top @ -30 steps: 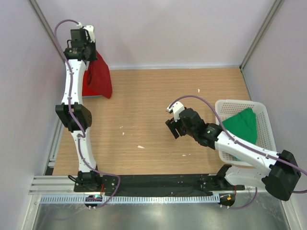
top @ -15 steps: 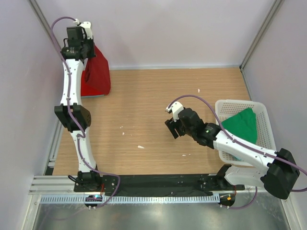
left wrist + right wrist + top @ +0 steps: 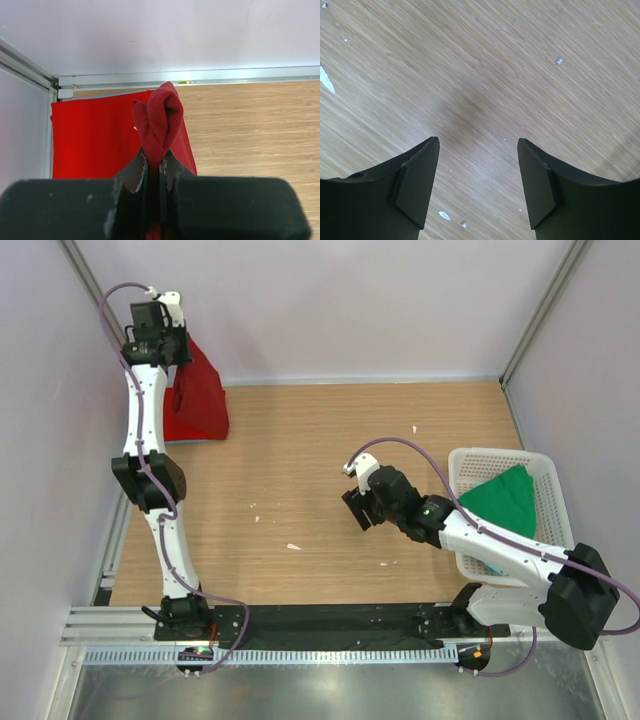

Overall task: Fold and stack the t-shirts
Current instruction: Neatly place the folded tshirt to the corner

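Observation:
The maroon t-shirt's lower end (image 3: 205,434) is touching the red t-shirt's near edge. My left gripper goes on lowering the bunch toward the far edge (image 3: 102,99) and lets go there.
My left gripper (image 3: 172,358) is raised at the far left corner and shut on a bunch of the dark maroon t-shirt (image 3: 202,390), which hangs down from it. In the left wrist view the maroon cloth (image 3: 156,122) is pinched between my fingers, above a brighter red t-shirt (image 3: 95,137) lying flat in the corner; it also shows in the top view (image 3: 180,426). My right gripper (image 3: 357,512) is open and empty over bare wood at the table's middle (image 3: 479,165). A green t-shirt (image 3: 510,500) lies in the white basket (image 3: 553,470).
The white basket stands at the right edge of the table. Walls close in the back, left and right sides. Small white flecks (image 3: 293,546) lie on the wooden tabletop (image 3: 330,430).
My left gripper has moved slightly farther back-left toward the corner, drawing the maroon t-shirt with it. The right gripper has barely moved.

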Robot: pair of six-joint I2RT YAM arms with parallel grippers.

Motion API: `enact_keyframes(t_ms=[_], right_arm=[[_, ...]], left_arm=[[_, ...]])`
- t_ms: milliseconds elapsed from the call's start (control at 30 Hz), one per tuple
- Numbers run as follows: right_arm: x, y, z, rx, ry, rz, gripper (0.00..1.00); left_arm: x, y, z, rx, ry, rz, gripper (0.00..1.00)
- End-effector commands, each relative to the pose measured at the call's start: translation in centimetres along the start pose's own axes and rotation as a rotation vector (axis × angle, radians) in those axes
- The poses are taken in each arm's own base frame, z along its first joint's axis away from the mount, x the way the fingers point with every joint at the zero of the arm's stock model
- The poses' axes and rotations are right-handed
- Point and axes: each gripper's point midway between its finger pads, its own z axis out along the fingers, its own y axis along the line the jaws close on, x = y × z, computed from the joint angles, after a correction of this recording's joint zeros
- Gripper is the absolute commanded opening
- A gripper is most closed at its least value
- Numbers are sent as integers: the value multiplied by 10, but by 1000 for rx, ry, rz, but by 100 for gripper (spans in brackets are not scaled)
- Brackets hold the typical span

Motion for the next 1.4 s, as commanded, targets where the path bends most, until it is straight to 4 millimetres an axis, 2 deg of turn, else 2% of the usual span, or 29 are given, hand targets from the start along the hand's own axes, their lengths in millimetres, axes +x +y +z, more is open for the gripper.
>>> enact_keyframes(t_ms=[0, 133, 267, 400, 567, 667, 700, 800, 833, 867, 900, 933, 967, 1133, 1167, 1233, 1267, 1333, 1367], right_arm=[[-25, 0, 0, -2, -64, 40, 70], [-22, 1, 5, 1, -44, 46, 70], [-24, 2, 9, -2, -34, 44, 69], [-25, 5, 17, -8, -17, 41, 69], [-33, 8, 24, -15, -9, 67, 68], [-34, 11, 30, -20, 4, 68, 68], [-31, 11, 34, -20, 16, 69, 68], [-32, 13, 37, -18, 30, 86, 68], [-32, 14, 37, -19, 36, 101, 68], [-34, 14, 36, -22, 32, 108, 68], [-34, 14, 35, -22, 34, 112, 68], [-37, 15, 32, -28, 26, 114, 68], [-39, 14, 31, -23, 22, 116, 68], [-48, 9, 21, -7, -5, 130, 68], [-49, 7, 16, -1, -16, 135, 68], [-48, 1, 11, 33, -28, 170, 69], [-41, 0, 11, 44, -23, 186, 69], [-43, -7, 6, 71, -56, 259, 69], [-36, -8, 7, 80, -47, 283, 69]], left_arm=[[-31, 8, -1, 16, -124, 37, 0], [-31, 13, 9, -1, -147, 70, 0], [-19, 34, 18, -10, -127, 31, 0], [-19, 50, 27, -29, -152, 22, 0], [-10, 68, 40, -12, -157, -12, 0], [-7, 82, 49, -23, -172, -34, 0], [2, 89, 60, -43, -163, -41, 0], [-4, 119, 64, -152, -203, -35, 13], [-4, 130, 65, -190, -217, -61, 39], [-6, 135, 64, -215, -224, -64, 53], [-7, 137, 64, -228, -228, -70, 73], [-9, 136, 61, -237, -232, -73, 99], [-10, 136, 59, -249, -228, -75, 100], [-38, 109, 38, -237, -267, -57, 100], [-53, 100, 23, -229, -293, -50, 100], [-49, 77, 20, -200, -266, -71, 100], [-51, 49, 20, -159, -259, -60, 100], [-37, 12, 13, -106, -210, -78, 100], [-31, -28, 11, -47, -185, -76, 100]])
